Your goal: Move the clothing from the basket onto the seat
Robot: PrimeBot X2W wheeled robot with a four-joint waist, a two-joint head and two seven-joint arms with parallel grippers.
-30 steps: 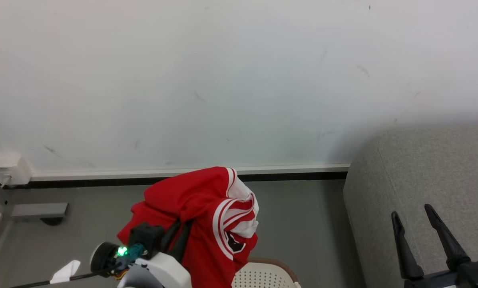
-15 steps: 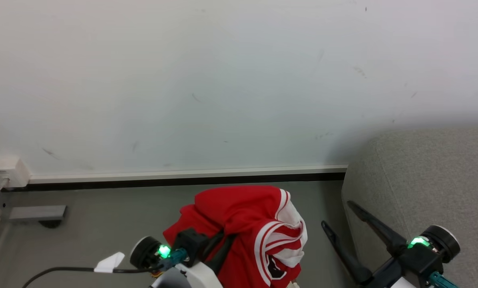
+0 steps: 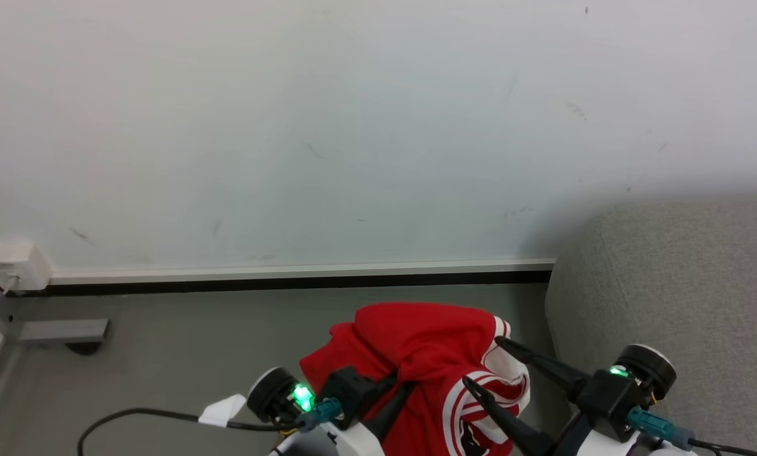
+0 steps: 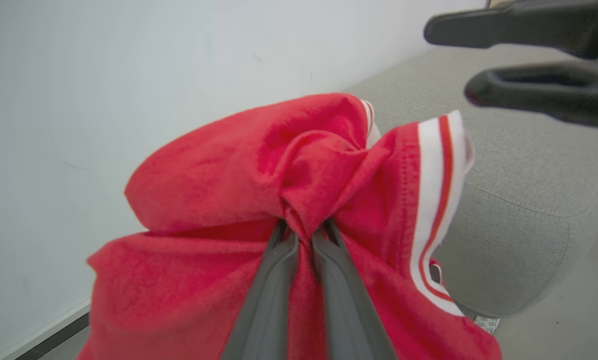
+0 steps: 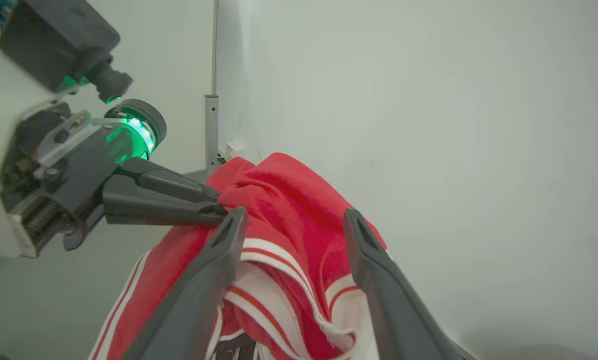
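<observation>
My right gripper will have the red clothing (image 3: 429,341) flop over it when I carry the clothing across, because the striped edge (image 3: 494,358) sticks out loose past the twisted fold.
The red clothing (image 3: 416,339) hangs bunched in the air above the grey floor, just left of the seat (image 3: 676,285), a light grey sofa. My left gripper (image 4: 304,231) is shut on a twisted fold of the red cloth, and its fingertips (image 3: 399,378) are sunk in the fabric. My right gripper (image 3: 483,361) is open, with one finger on each side of the garment's red-and-white striped part (image 5: 279,280). The clothing (image 5: 279,200) sits between those fingers in the right wrist view. The basket is out of view.
A white wall with a white baseboard runs behind everything. A white socket box (image 3: 10,264) and a grey metal foot (image 3: 62,330) are at the far left. A black cable (image 3: 138,418) trails from my left wrist over the floor.
My left gripper has carried the clothing to the right, towards the seat, and lower. My right gripper has swung left until its open fingers flank the striped part. The basket rim has left view.
</observation>
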